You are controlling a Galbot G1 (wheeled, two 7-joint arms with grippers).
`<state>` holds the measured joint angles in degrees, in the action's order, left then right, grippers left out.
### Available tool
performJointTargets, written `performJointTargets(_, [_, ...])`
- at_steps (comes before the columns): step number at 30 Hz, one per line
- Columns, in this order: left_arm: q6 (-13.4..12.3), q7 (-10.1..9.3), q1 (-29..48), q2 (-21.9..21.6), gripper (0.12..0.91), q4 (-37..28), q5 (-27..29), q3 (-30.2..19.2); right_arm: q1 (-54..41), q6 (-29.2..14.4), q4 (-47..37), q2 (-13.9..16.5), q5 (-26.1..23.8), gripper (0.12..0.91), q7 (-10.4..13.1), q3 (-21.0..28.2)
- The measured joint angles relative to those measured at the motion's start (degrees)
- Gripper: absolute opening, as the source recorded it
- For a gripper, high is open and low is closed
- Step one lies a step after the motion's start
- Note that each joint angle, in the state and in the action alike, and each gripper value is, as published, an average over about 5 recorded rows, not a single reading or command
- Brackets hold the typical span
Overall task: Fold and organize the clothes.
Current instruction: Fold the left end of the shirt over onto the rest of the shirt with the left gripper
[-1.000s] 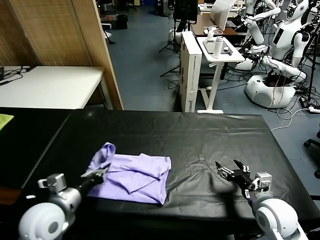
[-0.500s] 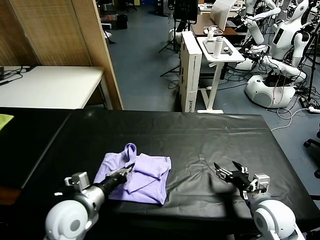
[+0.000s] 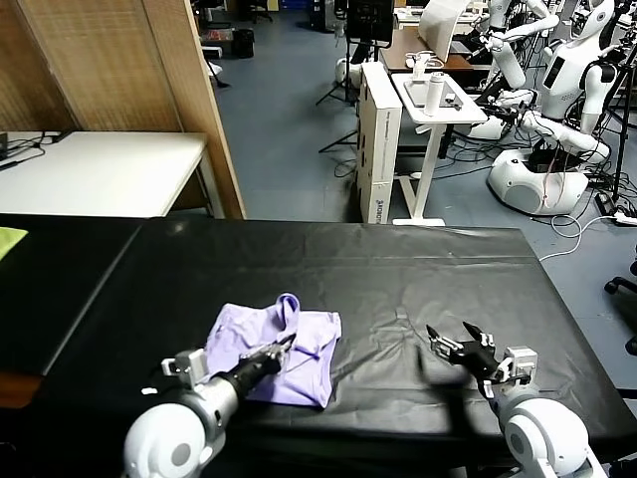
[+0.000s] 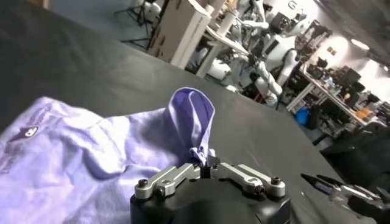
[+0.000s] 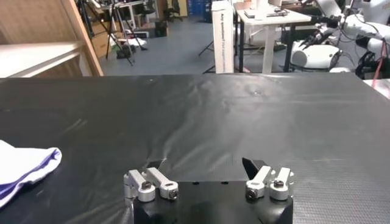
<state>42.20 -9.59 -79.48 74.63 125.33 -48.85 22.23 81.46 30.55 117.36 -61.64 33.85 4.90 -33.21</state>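
My left gripper should keep going toward the shirt's edge nearest my right gripper and let go there, as the shirt is spread out under the pinched fold.
The pale lavender T-shirt lies partly folded on the black table, left of centre near the front. My left gripper is shut on a pinched fold of the shirt and holds it raised over the garment's middle. In the left wrist view the gripper grips the raised fold, and a small dark print shows on the cloth. My right gripper is open and empty over bare table at the front right, apart from the shirt. In the right wrist view this gripper is open, and a shirt edge shows.
A yellow-green cloth scrap lies at the far left edge. A white table and a wooden partition stand behind on the left. White carts, boxes and other robots stand beyond the table's far right.
My left gripper has carried the shirt's left edge to the right, over the body of the shirt, so the garment is narrower. The right gripper has barely moved.
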Motion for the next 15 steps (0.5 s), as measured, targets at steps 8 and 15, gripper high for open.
performJointTargets(8, [0.0, 0.0, 0.6, 2.2, 0.186, -1.2, 1.1, -1.5, -0.1, 0.1, 0.0, 0.1, 0.0, 0.907, 0.0, 0.1])
performJointTargets(15, [0.0, -0.09, 1.1, 3.5, 0.186, -2.5, 1.5, -2.0, -0.2, 0.1, -0.4, 0.0, -0.3, 0.907, 0.0, 0.4])
